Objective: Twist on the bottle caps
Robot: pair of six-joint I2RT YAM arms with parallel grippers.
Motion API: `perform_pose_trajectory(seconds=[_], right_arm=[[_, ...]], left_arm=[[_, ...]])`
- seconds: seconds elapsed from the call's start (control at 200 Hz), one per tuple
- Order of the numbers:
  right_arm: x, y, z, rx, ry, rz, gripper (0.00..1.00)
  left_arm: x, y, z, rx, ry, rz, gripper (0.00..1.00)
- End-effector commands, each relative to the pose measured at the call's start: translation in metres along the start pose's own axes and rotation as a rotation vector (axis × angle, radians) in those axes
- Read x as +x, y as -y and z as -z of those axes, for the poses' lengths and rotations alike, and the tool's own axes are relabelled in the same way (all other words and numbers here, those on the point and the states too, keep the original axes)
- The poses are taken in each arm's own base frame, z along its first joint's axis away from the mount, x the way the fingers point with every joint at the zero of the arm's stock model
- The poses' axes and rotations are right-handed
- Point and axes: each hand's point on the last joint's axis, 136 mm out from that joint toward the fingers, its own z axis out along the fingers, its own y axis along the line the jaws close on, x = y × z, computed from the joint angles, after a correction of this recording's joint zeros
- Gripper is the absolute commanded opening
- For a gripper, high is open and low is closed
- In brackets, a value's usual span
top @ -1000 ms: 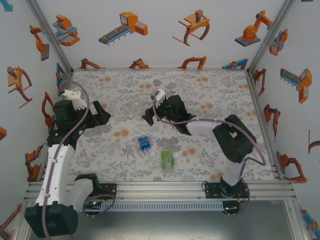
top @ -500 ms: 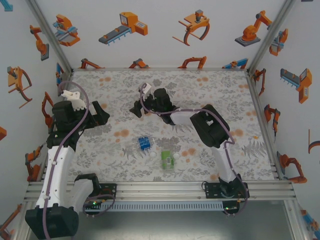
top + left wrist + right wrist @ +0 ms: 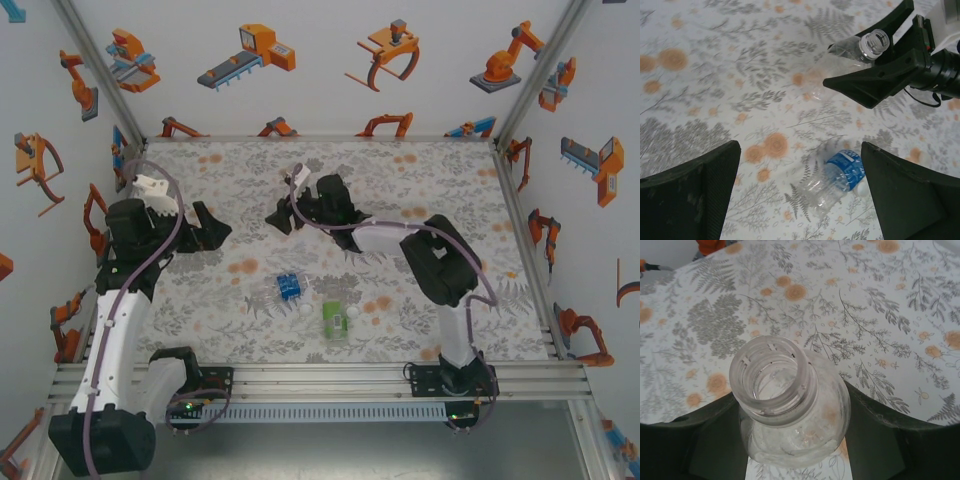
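The clear bottle's lower body (image 3: 821, 76) sticks out free past my right gripper's fingers, so my open left gripper keeps moving in until its fingers surround that part.
My right gripper (image 3: 794, 440) is shut on the plain clear bottle (image 3: 790, 410). Its fingers (image 3: 875, 440) press both sides, and the open threaded neck points up at the camera without a cap. In the top view the right gripper (image 3: 284, 214) is at mid-table towards the back. My left gripper (image 3: 207, 228) is open above the cloth, apart from everything. In the left wrist view the blue-label bottle (image 3: 837, 176) lies on its side between the open left fingers (image 3: 690, 195), well below them. A white cap (image 3: 859, 189) lies beside it. The plain bottle (image 3: 862, 47) shows there too.
The blue-label bottle (image 3: 288, 287) and the green-label bottle (image 3: 335, 320) lie on the floral cloth (image 3: 420, 180) near the front. Two white caps (image 3: 305, 311) (image 3: 352, 312) lie loose beside them. White walls with orange robot pictures close in three sides.
The right gripper has swung left and back to the plain bottle, and its fingers have narrowed onto the bottle's sides. The left gripper has shifted slightly right and stays open.
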Motion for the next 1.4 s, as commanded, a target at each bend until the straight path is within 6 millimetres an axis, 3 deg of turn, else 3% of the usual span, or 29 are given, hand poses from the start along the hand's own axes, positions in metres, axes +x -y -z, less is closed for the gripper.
perform_pose_trajectory(seconds=[0.0, 0.14, 0.295, 0.516, 0.681, 1.041, 1.237, 1.392], right_arm=[[-0.052, -0.028, 0.031, -0.052, 0.045, 0.012, 0.51], [-0.072, -0.050, 0.070, -0.067, 0.005, -0.069, 0.45], [-0.101, -0.077, 0.117, -0.094, 0.030, -0.156, 0.41], [-0.145, -0.119, 0.174, -0.179, 0.108, -0.147, 0.35], [-0.170, -0.153, 0.208, -0.302, 0.163, -0.089, 0.35], [-0.201, -0.182, 0.244, -0.397, 0.231, -0.038, 0.33], [-0.215, -0.182, 0.252, -0.367, 0.260, -0.045, 0.28], [-0.220, -0.171, 0.254, -0.285, 0.264, -0.065, 0.23]], left_arm=[[-0.019, 0.052, 0.005, 0.243, 0.079, -0.139, 0.98], [-0.029, 0.102, 0.015, 0.430, 0.122, -0.233, 0.98], [-0.036, 0.143, 0.032, 0.612, 0.165, -0.291, 0.99], [-0.036, 0.203, 0.058, 0.828, 0.244, -0.416, 0.98], [-0.034, 0.238, 0.066, 0.935, 0.228, -0.474, 0.99], [-0.013, 0.298, 0.070, 1.152, 0.131, -0.542, 0.95], [-0.003, 0.316, 0.063, 1.214, 0.089, -0.551, 0.88], [0.002, 0.325, 0.058, 1.244, 0.083, -0.552, 0.81]])
